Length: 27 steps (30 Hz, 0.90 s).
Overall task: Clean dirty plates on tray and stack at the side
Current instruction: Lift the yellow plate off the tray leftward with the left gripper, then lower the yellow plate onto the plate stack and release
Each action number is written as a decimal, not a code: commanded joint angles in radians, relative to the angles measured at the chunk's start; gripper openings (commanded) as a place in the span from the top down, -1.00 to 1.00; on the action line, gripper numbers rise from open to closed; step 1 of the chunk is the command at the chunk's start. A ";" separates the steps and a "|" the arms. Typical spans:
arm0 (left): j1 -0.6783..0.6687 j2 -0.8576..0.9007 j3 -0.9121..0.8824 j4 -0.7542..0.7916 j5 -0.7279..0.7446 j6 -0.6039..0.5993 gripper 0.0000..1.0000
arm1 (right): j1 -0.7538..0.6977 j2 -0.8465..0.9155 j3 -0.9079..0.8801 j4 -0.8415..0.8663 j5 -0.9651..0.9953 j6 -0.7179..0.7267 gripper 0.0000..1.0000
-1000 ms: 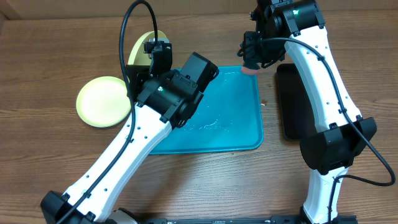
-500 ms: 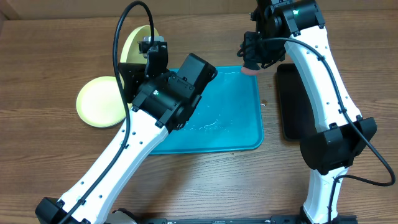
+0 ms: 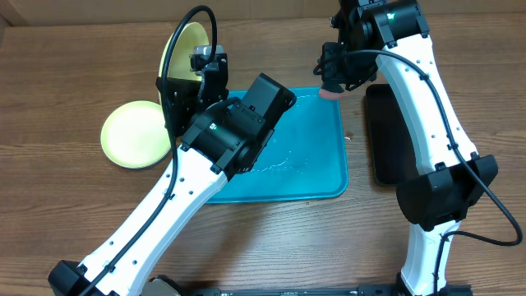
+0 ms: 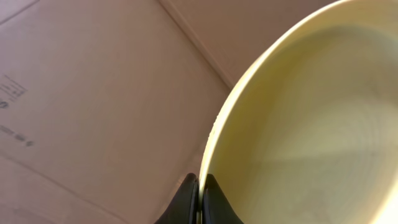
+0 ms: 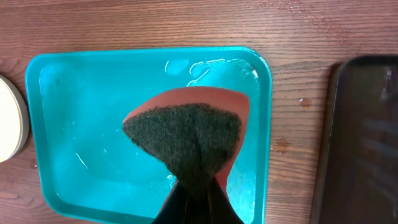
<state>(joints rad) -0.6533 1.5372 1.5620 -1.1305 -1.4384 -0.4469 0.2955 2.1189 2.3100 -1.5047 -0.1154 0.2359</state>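
The tilted plate (image 3: 191, 39) is held by its rim in my left gripper, and the flat plate (image 3: 133, 136) lies open. I should go on carrying until the plates stack, and then let go.
My left gripper (image 3: 189, 80) is shut on the rim of a yellow-green plate (image 3: 185, 51) and holds it tilted on edge above the table, behind the tray's far left corner. In the left wrist view the fingers (image 4: 188, 190) pinch the plate's rim (image 4: 214, 134). A second yellow-green plate (image 3: 131, 134) lies flat on the table left of the turquoise tray (image 3: 316, 168). My right gripper (image 3: 332, 80) is shut on a sponge (image 5: 183, 134) with a dark green face and pink backing, above the tray's far right corner (image 5: 258, 68). The pale blue plate is not in view.
The tray's floor (image 5: 81, 118) is wet and holds no plate. A narrow black tray (image 3: 386, 136) lies right of it, and it also shows in the right wrist view (image 5: 367, 137). A pale plate edge (image 5: 11, 124) shows left of the tray. A cardboard wall (image 4: 93, 93) stands behind.
My left arm has raised the yellow-green plate and carried it farther back, tilting it more upright. The right arm and sponge have not moved.
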 commanded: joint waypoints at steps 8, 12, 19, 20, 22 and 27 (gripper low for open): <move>0.101 -0.028 0.008 0.000 0.580 -0.028 0.92 | 0.002 0.000 0.000 0.002 0.002 0.000 0.92; 0.261 -0.028 0.008 -0.002 0.826 0.003 0.91 | 0.002 0.000 0.000 0.002 0.003 -0.004 0.92; 0.627 -0.027 -0.001 0.016 1.285 0.113 0.91 | 0.002 0.000 0.000 0.003 0.002 -0.004 0.92; 0.696 -0.027 -0.013 0.023 1.353 0.129 0.91 | 0.002 0.000 0.000 0.003 0.002 -0.004 0.93; 0.790 -0.027 -0.037 0.040 1.439 0.155 0.91 | 0.002 0.000 0.000 0.003 0.002 -0.004 0.93; 1.022 -0.027 -0.160 0.117 1.637 0.190 0.92 | 0.002 0.000 0.000 0.010 0.002 -0.003 0.92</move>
<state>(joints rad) 0.2714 1.5360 1.4738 -1.0370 -0.0296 -0.3080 0.2951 2.1189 2.3100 -1.5032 -0.1154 0.2344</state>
